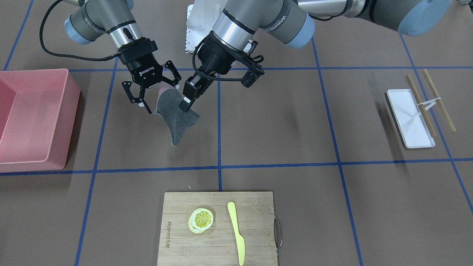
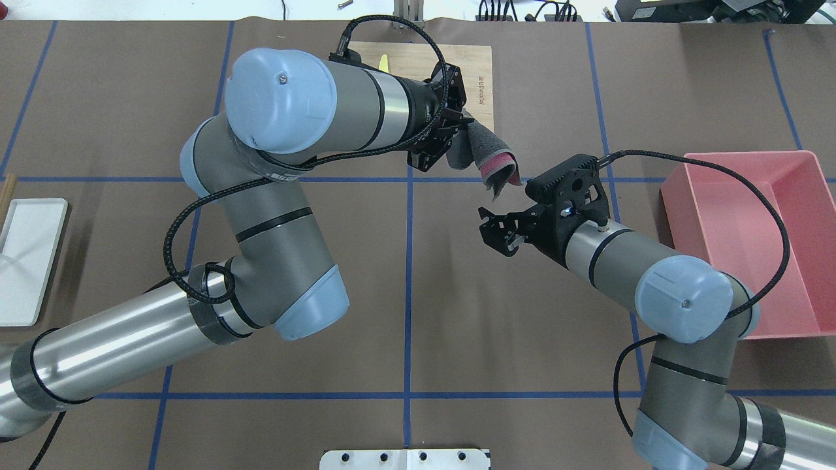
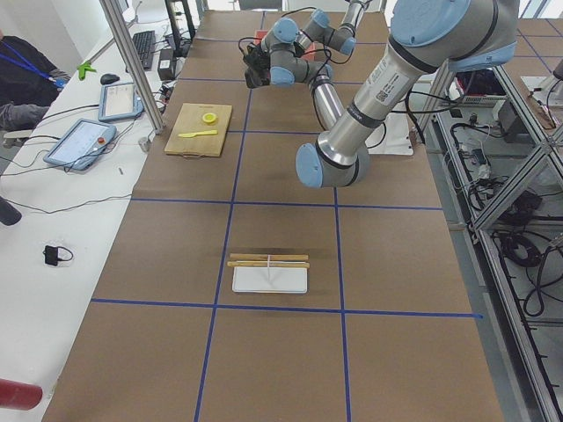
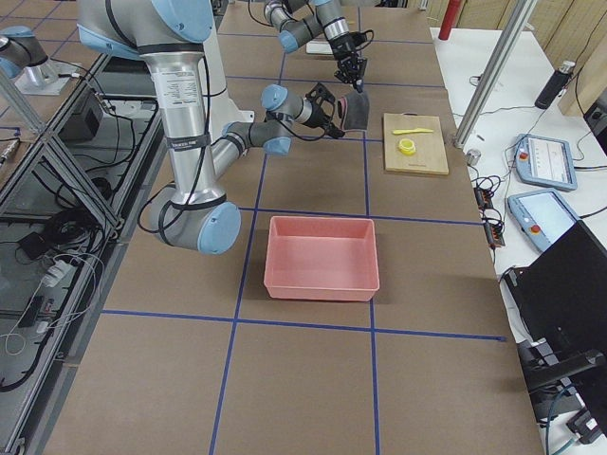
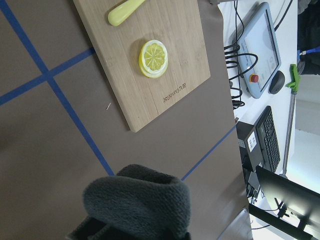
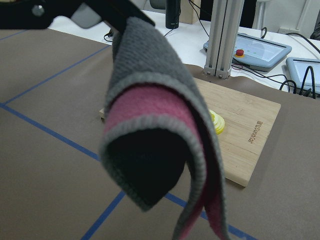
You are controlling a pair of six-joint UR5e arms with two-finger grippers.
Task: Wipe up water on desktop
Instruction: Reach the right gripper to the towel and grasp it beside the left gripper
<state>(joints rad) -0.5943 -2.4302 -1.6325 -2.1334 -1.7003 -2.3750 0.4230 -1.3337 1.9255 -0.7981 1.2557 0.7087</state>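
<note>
The cloth's pink side [image 6: 152, 106] is tucked inside its fold. So I expect the grey cloth [image 1: 174, 116] to stay doubled and hang limp when I carry it to the pink bin.
A grey cloth with a pink inner side [image 1: 177, 120] hangs folded in the air above the brown desktop [image 1: 281, 122]. My left gripper [image 1: 186, 104] is shut on the cloth's upper edge; it also shows in the overhead view [image 2: 457, 134]. My right gripper [image 1: 158, 95] is open right beside the cloth's pink corner [image 2: 498, 163], with its jaws spread and holding nothing. The cloth fills the right wrist view [image 6: 160, 150] and the bottom of the left wrist view [image 5: 135, 205]. No water shows on the desktop.
A pink bin [image 1: 33, 118] stands on my right side. A bamboo cutting board [image 1: 218, 229] with a lemon slice [image 1: 201, 220] and a yellow knife [image 1: 236, 232] lies at the far edge. A white rack [image 1: 410, 118] with two raised wooden bars stands on my left.
</note>
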